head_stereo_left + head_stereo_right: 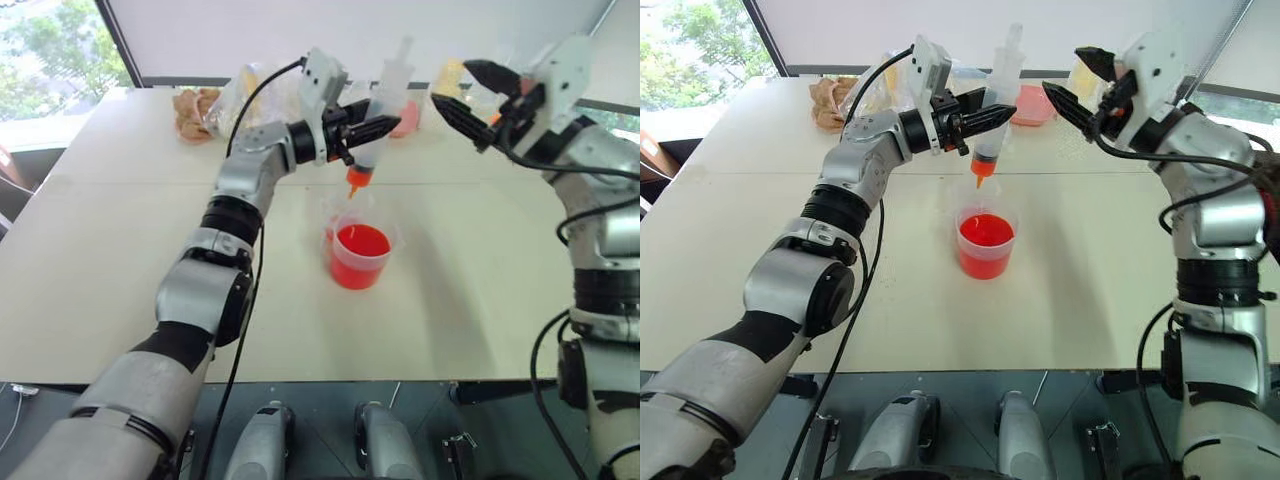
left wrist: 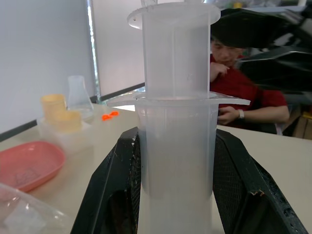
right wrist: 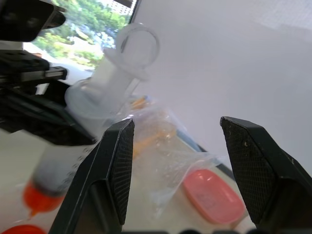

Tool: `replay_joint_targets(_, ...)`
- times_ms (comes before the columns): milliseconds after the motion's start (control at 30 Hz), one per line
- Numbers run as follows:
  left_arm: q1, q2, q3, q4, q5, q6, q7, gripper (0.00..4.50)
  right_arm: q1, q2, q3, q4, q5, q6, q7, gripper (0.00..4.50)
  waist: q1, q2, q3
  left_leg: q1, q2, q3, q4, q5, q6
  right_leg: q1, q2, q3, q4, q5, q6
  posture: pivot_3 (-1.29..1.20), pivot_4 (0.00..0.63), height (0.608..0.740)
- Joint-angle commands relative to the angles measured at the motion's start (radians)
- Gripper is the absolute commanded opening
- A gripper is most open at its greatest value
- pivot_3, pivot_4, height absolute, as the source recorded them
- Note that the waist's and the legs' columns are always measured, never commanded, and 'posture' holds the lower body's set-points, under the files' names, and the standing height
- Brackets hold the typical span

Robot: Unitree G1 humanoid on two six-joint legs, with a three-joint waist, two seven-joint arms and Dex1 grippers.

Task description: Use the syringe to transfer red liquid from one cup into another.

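I should close my right gripper at the plunger's top and press it down, since red liquid is above the syringe's orange tip [image 1: 984, 166] and the plunger sticks out.
My left gripper [image 1: 393, 123] is shut on the barrel of the syringe [image 1: 385, 95]. The syringe hangs nearly upright with its white plunger on top and its orange tip [image 1: 356, 181] pointing down. In the left wrist view the black fingers [image 2: 114, 190] clamp the clear barrel [image 2: 178, 146] from both sides. Right below the tip stands the cup [image 1: 360, 262] holding red liquid [image 1: 362, 240]; tip and liquid are apart. A clear cup [image 1: 338, 208] seems to stand just behind it. My right gripper [image 1: 452, 85] is open and empty, right of the plunger's top.
A pink shallow bowl [image 1: 1030, 103] lies at the back of the table behind the syringe. Plastic bags [image 1: 250, 95] and a brown item [image 1: 195, 110] sit at the back left. Yellow cups [image 2: 61, 117] and a flask [image 2: 79, 97] stand nearby. A person in red [image 2: 253, 92] sits beyond the table.
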Motion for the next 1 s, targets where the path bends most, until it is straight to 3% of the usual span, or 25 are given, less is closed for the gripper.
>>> replay_joint_targets(33, 0.004, 0.002, 0.004, -0.033, 0.008, -0.026, -0.021, 1.41, -0.057, 0.025, -0.004, 0.049, -0.031, -0.078, -0.004, 2.89, -0.001, 0.000, 0.000, 0.000, 0.000, 0.000, 0.000, 0.000, 0.000, 0.000, 0.000, 0.000, 0.000, 0.000, 0.000, 0.00, 0.150, 0.737)
replay_joint_targets(700, 0.073, -0.004, -0.028, -0.092, 0.068, -0.032, -0.048, 1.41, -0.129, 0.133, 0.027, 0.122, -0.035, -0.135, 0.078, 2.89, -0.021, 0.000, 0.000, 0.000, 0.000, -0.001, -0.001, 0.000, 0.000, 0.000, 0.000, 0.000, 0.001, 0.000, 0.000, 0.00, 0.150, 0.737)
replay_joint_targets(800, 0.069, -0.003, -0.027, -0.088, 0.071, -0.035, -0.040, 1.41, -0.139, 0.151, 0.029, 0.160, -0.051, -0.177, 0.084, 2.00, -0.020, 0.000, 0.000, 0.000, 0.000, -0.001, -0.001, 0.000, 0.000, 0.000, 0.000, 0.000, 0.001, 0.000, 0.000, 0.00, 0.150, 0.737)
replay_joint_targets(933, 0.063, 0.004, -0.021, -0.083, 0.074, -0.039, -0.034, 1.41, -0.144, 0.163, 0.026, 0.182, -0.053, -0.195, 0.094, 0.05, -0.018, 0.000, 0.000, 0.000, 0.000, -0.001, -0.001, 0.000, 0.000, 0.000, 0.000, 0.000, 0.001, 0.000, 0.000, 0.00, 0.150, 0.737)
replay_joint_targets(1000, 0.063, 0.007, -0.018, -0.084, 0.074, -0.039, -0.032, 1.41, -0.144, 0.166, 0.026, 0.186, -0.053, -0.198, 0.097, 0.05, -0.018, 0.000, 0.000, 0.000, 0.000, -0.001, -0.001, 0.000, 0.000, 0.000, 0.000, 0.000, 0.001, 0.000, 0.000, 0.00, 0.150, 0.737)
